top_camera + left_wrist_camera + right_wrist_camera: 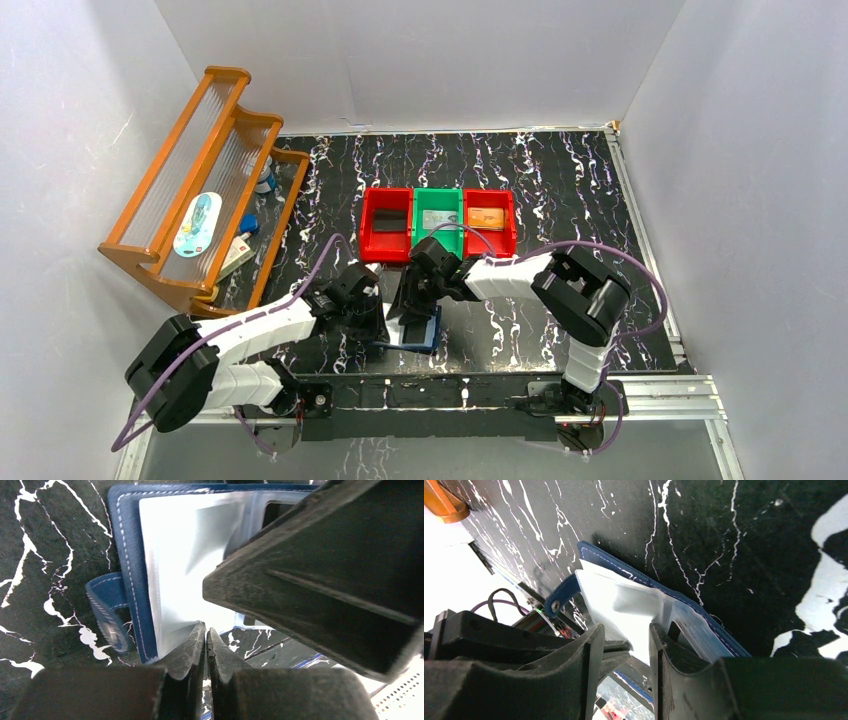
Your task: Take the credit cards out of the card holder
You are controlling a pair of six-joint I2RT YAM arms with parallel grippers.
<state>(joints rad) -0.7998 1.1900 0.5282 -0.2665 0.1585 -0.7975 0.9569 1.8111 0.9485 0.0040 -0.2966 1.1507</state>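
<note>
The dark card edge (249, 621) is in the next sleeve while my left gripper is pinching the clear sleeve's corner (199, 619), so next I open and grab that card edge.
The navy card holder (420, 331) lies open on the black marbled table near the front edge, pale sleeves up. It fills the left wrist view (127, 555) and shows in the right wrist view (704, 610). My left gripper (380, 322) is at its left edge, its jaws (206, 630) shut on the lifted corner of a clear sleeve (185, 555). My right gripper (408, 303) hangs over the holder with jaws (626, 640) open, one finger (659, 650) against the sleeves. A card's dark stripe shows inside a clear sleeve; the rest of the card is hidden.
Three bins stand behind the holder: a red one (368, 215) with a dark card, a green one (438, 195) with a silver-grey card, a red one (510, 218) with an orange card. A wooden rack (200, 190) stands at the left.
</note>
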